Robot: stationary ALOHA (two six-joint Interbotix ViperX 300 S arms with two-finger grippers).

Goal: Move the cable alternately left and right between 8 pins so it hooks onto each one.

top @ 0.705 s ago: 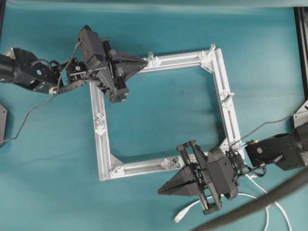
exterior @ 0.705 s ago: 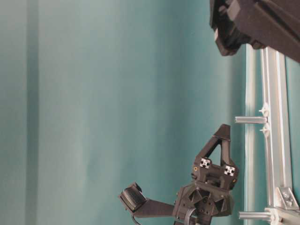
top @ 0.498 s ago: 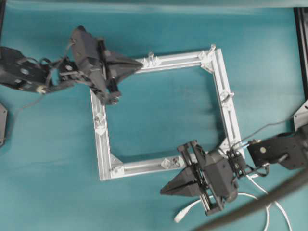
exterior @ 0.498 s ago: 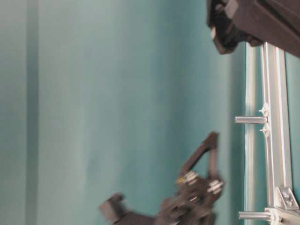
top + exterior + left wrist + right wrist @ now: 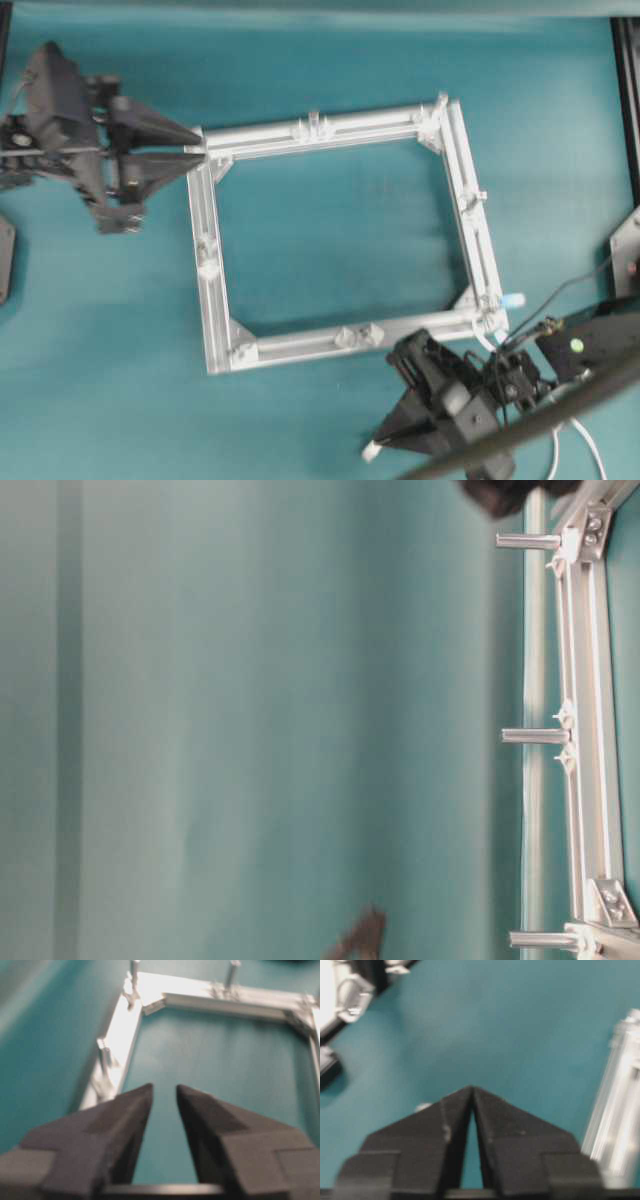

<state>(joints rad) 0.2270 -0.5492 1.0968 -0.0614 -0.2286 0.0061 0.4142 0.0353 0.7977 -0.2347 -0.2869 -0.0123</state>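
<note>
My gripper will carry the white plug (image 5: pixel 371 452) along the frame, and the cable should follow behind with slack to spare, since it lies in loose loops (image 5: pixel 590 441).
The square silver frame (image 5: pixel 470 215) lies mid-table with the pins standing on it, for instance one (image 5: pixel 313 122) on the far bar and one (image 5: pixel 205 245) on the left bar. My left gripper (image 5: pixel 200 148) is open at the frame's far left corner; in its wrist view the jaws (image 5: pixel 164 1089) have teal cloth between them. Shut with nothing in it, my right gripper (image 5: pixel 376 438) hovers before the frame's near bar. The cable's white plug (image 5: pixel 371 453) lies just beside its tip and peeks out past one finger (image 5: pixel 422 1107). More cable (image 5: pixel 553 452) loops at the lower right.
A thick dark hose (image 5: pixel 545 418) crosses the lower right corner over the right arm. A black rail (image 5: pixel 626 90) runs along the right edge. From table level, pins (image 5: pixel 535 736) jut from the frame (image 5: pixel 590 780). The table is covered in teal cloth.
The left gripper has drawn back leftward off the frame's far bar and opened. The right gripper, still shut, has moved off the near bar toward the table's front, close to the plug.
</note>
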